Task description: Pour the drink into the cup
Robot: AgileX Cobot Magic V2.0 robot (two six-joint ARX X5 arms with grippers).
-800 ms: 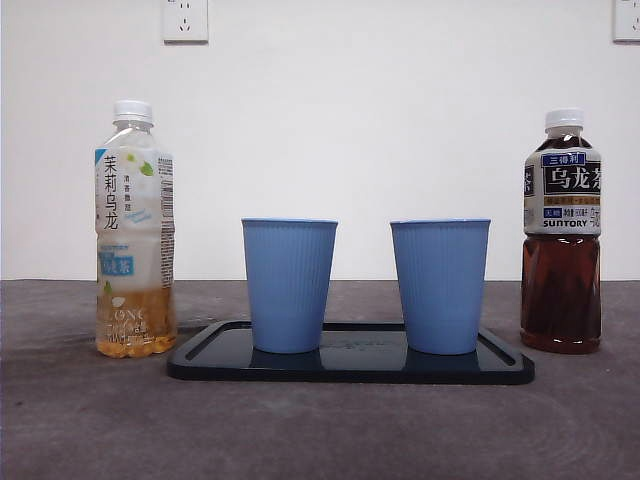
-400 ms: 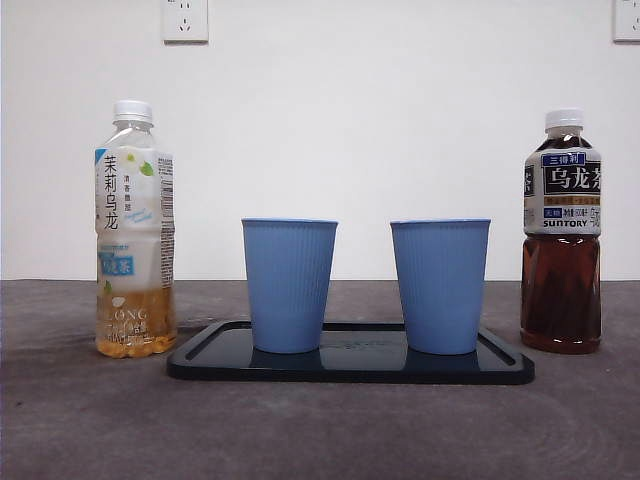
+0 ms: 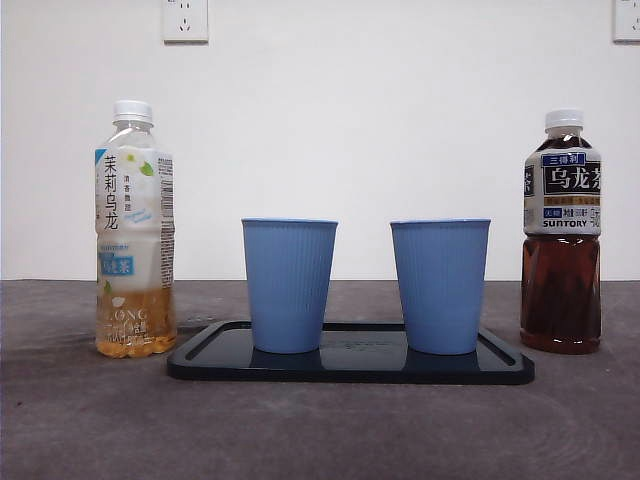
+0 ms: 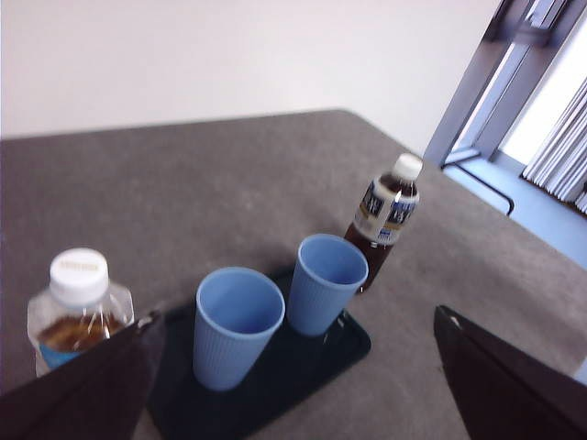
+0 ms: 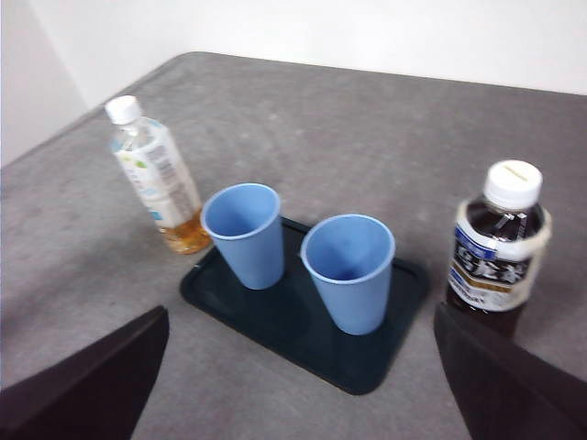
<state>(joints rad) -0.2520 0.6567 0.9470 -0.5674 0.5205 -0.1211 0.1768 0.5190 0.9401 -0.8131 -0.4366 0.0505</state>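
The dark tea bottle (image 3: 562,240) is still shut by the white cap (image 3: 564,118), so the tea should flow into the bottle's neck and stay inside when the robot tips the bottle.
Two blue ribbed cups stand upright on a dark tray (image 3: 350,368): the left cup (image 3: 289,285) and the right cup (image 3: 440,286). A pale tea bottle (image 3: 134,230) with a white cap and little liquid stands left of the tray. A dark oolong tea bottle (image 3: 562,233), capped and mostly full, stands to the tray's right. My left gripper (image 4: 293,385) hangs open high above the table, near the pale bottle (image 4: 78,307). My right gripper (image 5: 298,380) is open too, high above the dark bottle (image 5: 498,247). Neither gripper shows in the front view.
The grey table (image 3: 320,430) stretches around the tray. A white wall with two sockets (image 3: 185,18) stands behind. The left wrist view shows the table's far edge and a window (image 4: 541,110) beyond it.
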